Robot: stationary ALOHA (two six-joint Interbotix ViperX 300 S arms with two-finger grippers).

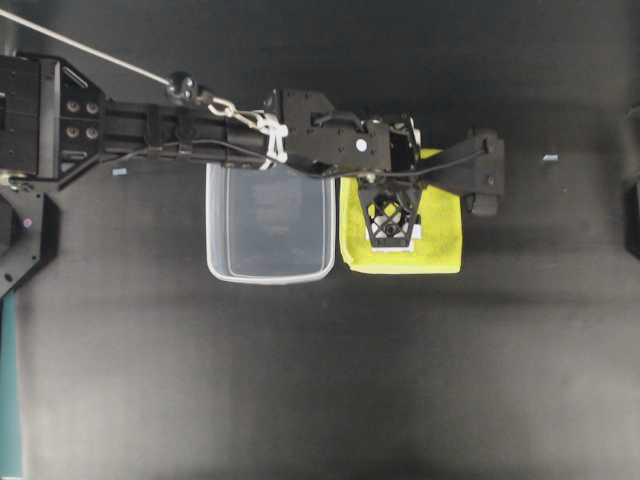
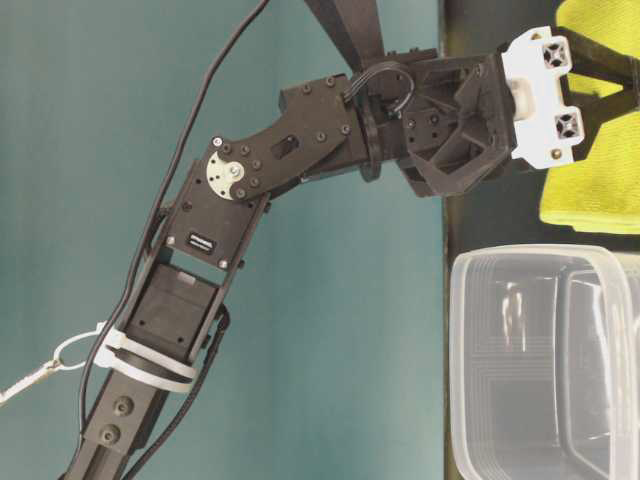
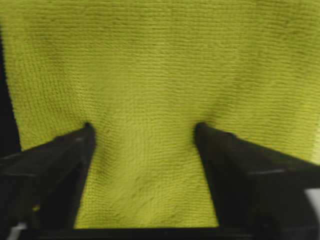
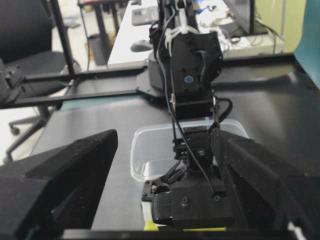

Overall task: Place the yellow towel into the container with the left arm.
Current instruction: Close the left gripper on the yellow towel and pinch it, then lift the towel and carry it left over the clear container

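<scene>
My gripper will lift the towel bunched between its fingers, because they are open and press into the yellow towel's middle [image 3: 145, 137]. The towel will droop at its sides [image 1: 447, 236] as it goes up.
The yellow towel [image 1: 440, 240] lies folded flat on the black table, just right of the clear plastic container [image 1: 270, 225], which is empty. My left gripper [image 1: 392, 232] points straight down on the towel's middle. In the left wrist view the left gripper [image 3: 143, 129] is open, with both fingertips [image 3: 85, 135] pressed into the cloth, which fills the gap between them. The towel [image 3: 160, 60] fills that view. My right gripper [image 4: 164, 137] is open and empty, off to the right and facing the left arm's wrist.
The left arm [image 1: 200, 130] stretches from the left edge over the container's far rim. The table-level view shows the container [image 2: 540, 360] below the towel [image 2: 600, 190]. A dark fixture [image 1: 634, 190] sits at the right edge.
</scene>
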